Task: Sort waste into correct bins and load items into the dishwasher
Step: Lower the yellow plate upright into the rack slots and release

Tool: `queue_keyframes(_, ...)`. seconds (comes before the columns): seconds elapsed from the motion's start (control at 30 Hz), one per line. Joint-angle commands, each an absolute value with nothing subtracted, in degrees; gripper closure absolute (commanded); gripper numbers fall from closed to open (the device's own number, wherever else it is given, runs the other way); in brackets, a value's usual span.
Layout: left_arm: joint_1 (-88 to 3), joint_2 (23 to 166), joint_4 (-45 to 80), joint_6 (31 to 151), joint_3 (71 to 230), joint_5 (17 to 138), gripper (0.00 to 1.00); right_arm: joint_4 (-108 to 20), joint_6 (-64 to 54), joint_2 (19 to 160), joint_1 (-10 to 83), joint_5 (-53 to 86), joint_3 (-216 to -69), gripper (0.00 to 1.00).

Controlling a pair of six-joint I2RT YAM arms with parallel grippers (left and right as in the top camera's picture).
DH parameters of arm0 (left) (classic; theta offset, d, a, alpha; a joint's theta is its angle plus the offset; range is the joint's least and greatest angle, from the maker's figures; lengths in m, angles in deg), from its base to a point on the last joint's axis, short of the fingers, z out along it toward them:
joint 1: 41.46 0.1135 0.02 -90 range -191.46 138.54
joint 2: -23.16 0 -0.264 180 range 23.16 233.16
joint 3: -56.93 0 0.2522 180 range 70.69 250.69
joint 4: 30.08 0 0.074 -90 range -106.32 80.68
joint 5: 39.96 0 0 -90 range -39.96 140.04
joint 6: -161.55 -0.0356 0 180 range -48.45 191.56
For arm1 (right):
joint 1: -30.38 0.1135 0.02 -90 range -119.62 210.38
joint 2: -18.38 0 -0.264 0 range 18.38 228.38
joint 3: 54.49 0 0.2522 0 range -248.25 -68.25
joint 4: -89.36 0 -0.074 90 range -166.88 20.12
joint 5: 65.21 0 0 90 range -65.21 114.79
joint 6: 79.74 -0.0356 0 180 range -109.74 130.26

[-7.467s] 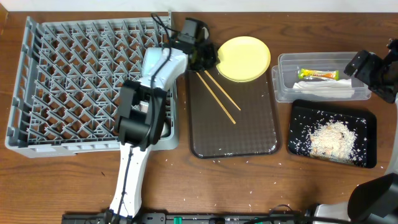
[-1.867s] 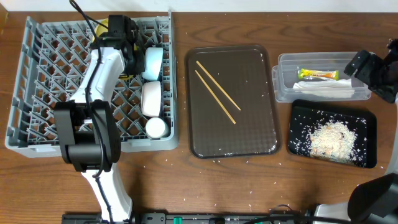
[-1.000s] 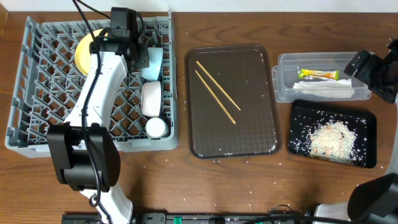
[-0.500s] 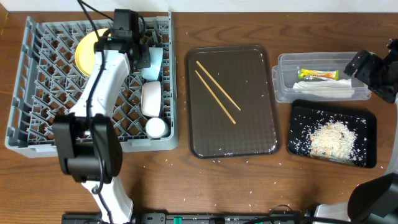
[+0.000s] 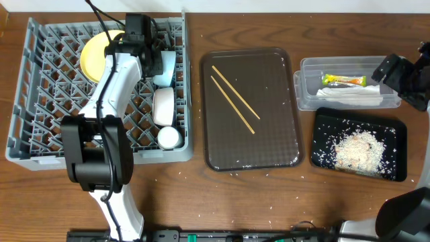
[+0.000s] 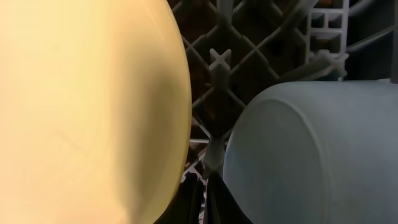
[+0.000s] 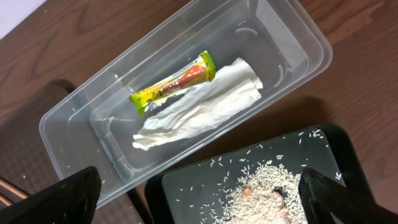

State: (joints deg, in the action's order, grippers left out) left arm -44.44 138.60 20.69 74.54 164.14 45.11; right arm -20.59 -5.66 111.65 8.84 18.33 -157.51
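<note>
The yellow plate (image 5: 94,59) is leaning low over the dish rack. My left gripper should stand it up steeper and closer to the light blue bowl (image 5: 165,69) before it takes the chopsticks.
The yellow plate (image 5: 93,55) leans far over in the grey dish rack (image 5: 40,101). It fills the left of the left wrist view (image 6: 81,106). The light blue bowl (image 5: 166,67) (image 6: 317,155), the white bowl (image 5: 163,107) and the white cup (image 5: 168,138) sit in the rack's right column. My left gripper (image 5: 138,42) (image 6: 202,199) is between plate and blue bowl, fingers together and empty. The chopsticks (image 5: 233,99) lie on the brown tray. The clear tub (image 5: 306,94) holds the sachet (image 7: 174,84) and white paper (image 7: 199,112). Rice (image 5: 356,148) lies in the black tray (image 5: 396,168). My right gripper (image 5: 398,72) (image 7: 199,196) is open above them.
The brown serving tray (image 5: 269,141) lies between the rack and the bins. Loose rice grains (image 5: 232,175) are scattered on the wooden table in front of it. My left arm stretches from the front edge across the rack.
My left gripper has moved left and up, bringing the yellow plate, which now leans far over in the rack. The right arm has not moved.
</note>
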Motion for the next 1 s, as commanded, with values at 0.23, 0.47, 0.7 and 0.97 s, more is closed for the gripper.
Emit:
queue_keyframes(0.23,-44.0,132.0,20.9,74.6,164.4,44.2,0.92,-20.5,-6.0,111.8,8.7,18.3,-157.4,0.01)
queue_keyframes(0.47,-43.8,133.3,20.6,74.0,164.3,44.2,0.92,-20.5,-6.0,111.8,8.7,18.3,-157.4,0.01)
queue_keyframes(0.7,-42.9,136.1,20.4,74.0,164.3,44.2,0.92,-20.5,-6.0,111.8,8.7,18.3,-157.4,0.01)
queue_keyframes(0.97,-42.9,138.0,20.3,74.0,164.3,44.2,0.92,-20.5,-6.0,111.8,8.7,18.3,-157.4,0.01)
